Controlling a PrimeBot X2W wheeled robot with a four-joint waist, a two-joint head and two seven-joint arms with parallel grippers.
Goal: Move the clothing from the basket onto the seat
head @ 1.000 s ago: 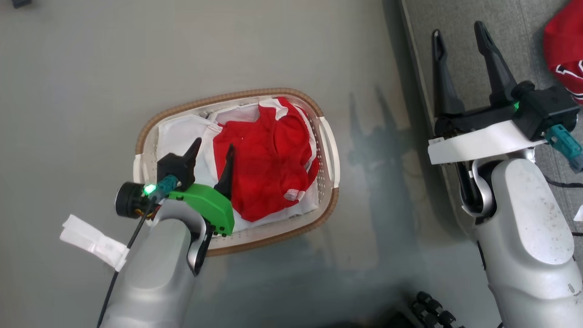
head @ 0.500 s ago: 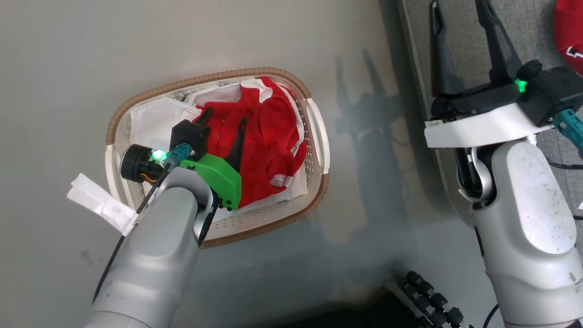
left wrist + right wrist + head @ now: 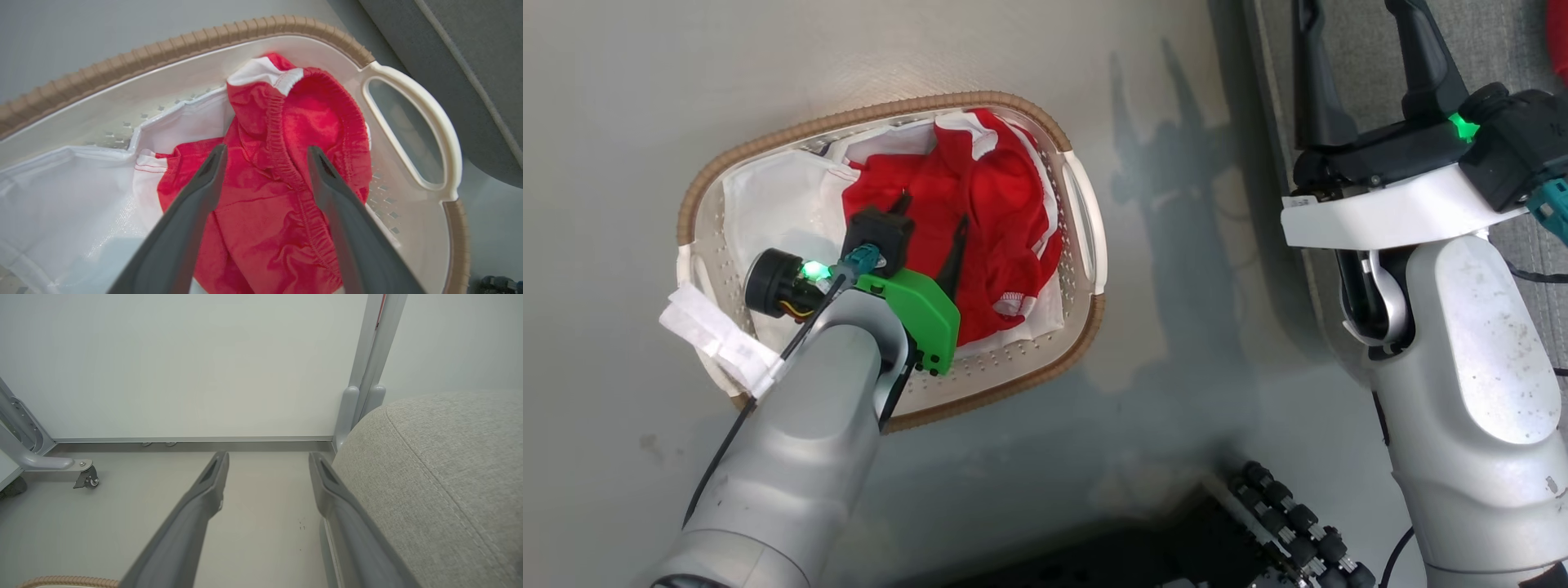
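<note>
The sheet will remain in the basket when the robot lifts the red shorts, because the white sheet's edge stands along the side of the basket.
The white perforated basket with a brown rim stands on the floor. Red clothing, shorts with an elastic waistband, lies in it on a flat white sheet. My left gripper is down inside the basket, open. Its fingertips straddle a fold of the red shorts near the waistband. My right gripper stands open and empty over the edge of the grey seat, beside the cushion's rounded corner. A sliver of red cloth lies on the seat at the picture's right edge.
The basket's white handle faces the seat. A dark base with black rollers sits at the lower right. Ahead of my right gripper are grey floor, a white wall, an upright post and a frame caster.
The head camera has shifted, so the whole picture moved. My left gripper went from the white sheet's edge onto the red shorts and lower into the basket. Both grippers stayed open.
</note>
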